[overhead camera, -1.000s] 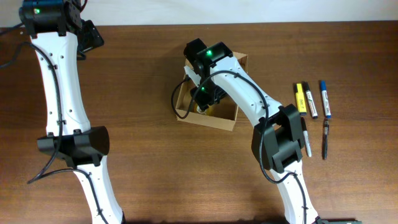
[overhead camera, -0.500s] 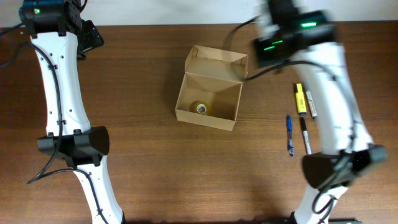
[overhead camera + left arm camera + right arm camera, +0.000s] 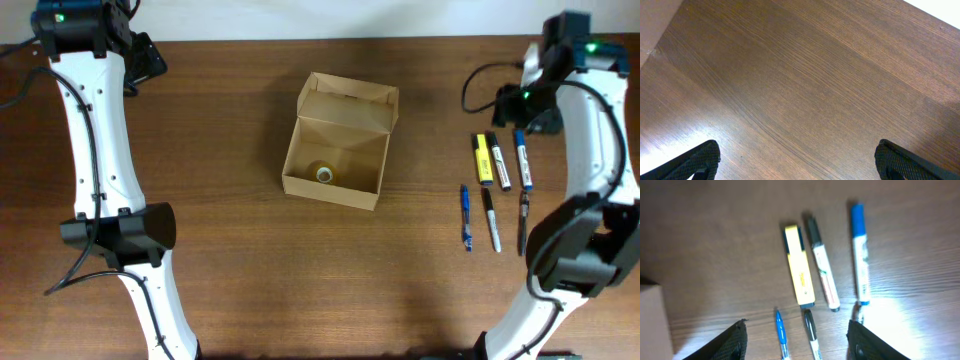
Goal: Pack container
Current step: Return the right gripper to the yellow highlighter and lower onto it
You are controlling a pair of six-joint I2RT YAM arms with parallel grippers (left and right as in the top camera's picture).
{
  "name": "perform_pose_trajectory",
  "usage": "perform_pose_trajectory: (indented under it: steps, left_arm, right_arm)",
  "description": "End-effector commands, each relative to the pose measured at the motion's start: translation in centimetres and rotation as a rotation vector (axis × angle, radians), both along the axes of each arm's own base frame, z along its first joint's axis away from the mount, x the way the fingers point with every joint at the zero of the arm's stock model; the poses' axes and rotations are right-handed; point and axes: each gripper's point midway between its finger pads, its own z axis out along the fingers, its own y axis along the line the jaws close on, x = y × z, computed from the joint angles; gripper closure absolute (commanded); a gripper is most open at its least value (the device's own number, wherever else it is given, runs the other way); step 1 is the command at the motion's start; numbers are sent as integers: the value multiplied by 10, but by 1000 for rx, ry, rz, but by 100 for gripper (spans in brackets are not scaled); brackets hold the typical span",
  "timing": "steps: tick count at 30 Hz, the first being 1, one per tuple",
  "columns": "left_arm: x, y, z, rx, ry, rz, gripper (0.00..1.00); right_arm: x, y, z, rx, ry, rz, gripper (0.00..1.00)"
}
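I should keep moving my right gripper down and close it across the highlighter's narrow width [image 3: 801, 275], as a strip of bare table [image 3: 813, 265] is between the yellow highlighter and the black-capped marker.
The container [image 3: 337, 187] is an open tan cardboard box at the table's middle, its lid flap standing up at the back. A small yellow roll [image 3: 323, 174] lies inside it. My right gripper [image 3: 528, 108] is open and empty, hovering at the far right just behind a group of pens. In the right wrist view its fingers [image 3: 800, 347] frame a yellow highlighter [image 3: 800, 280], a black-capped marker [image 3: 822, 272], a blue marker [image 3: 859, 255], a blue pen [image 3: 781, 337] and a black pen [image 3: 811, 330]. My left gripper [image 3: 145, 60] is open and empty at the back left, far from the box.
The pens lie in two rows right of the box: highlighter [image 3: 483, 158], marker [image 3: 499, 160] and blue marker [image 3: 523, 158] behind, blue pen [image 3: 466, 216], black pen [image 3: 491, 218] and a dark pen [image 3: 522, 222] in front. The left wrist view [image 3: 800, 170] shows bare wood.
My right arm has lifted out of the box and swung to the far right, over the pens. The yellow roll now shows inside the box. The left arm has not moved.
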Motion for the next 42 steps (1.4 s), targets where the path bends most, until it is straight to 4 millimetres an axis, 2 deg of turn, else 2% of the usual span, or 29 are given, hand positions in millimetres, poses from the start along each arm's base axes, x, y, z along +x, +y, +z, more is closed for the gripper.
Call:
perform_pose_trajectory:
  steps: [1, 5, 12, 20, 42]
  left_arm:
    - [0, 4, 3, 15, -6, 5, 0]
    - [0, 4, 3, 15, -6, 5, 0]
    - [0, 4, 3, 15, -6, 5, 0]
    - [0, 4, 3, 15, -6, 5, 0]
    - [0, 4, 3, 15, -6, 5, 0]
  right_arm:
    - [-5, 11, -29, 44, 61, 25, 35]
    - [-10, 14, -61, 64, 134, 26, 35]
    - [-9, 14, -95, 76, 193, 40, 35]
    - [0, 12, -108, 73, 181, 51, 34]
    - [-3, 11, -151, 76, 248, 102, 35]
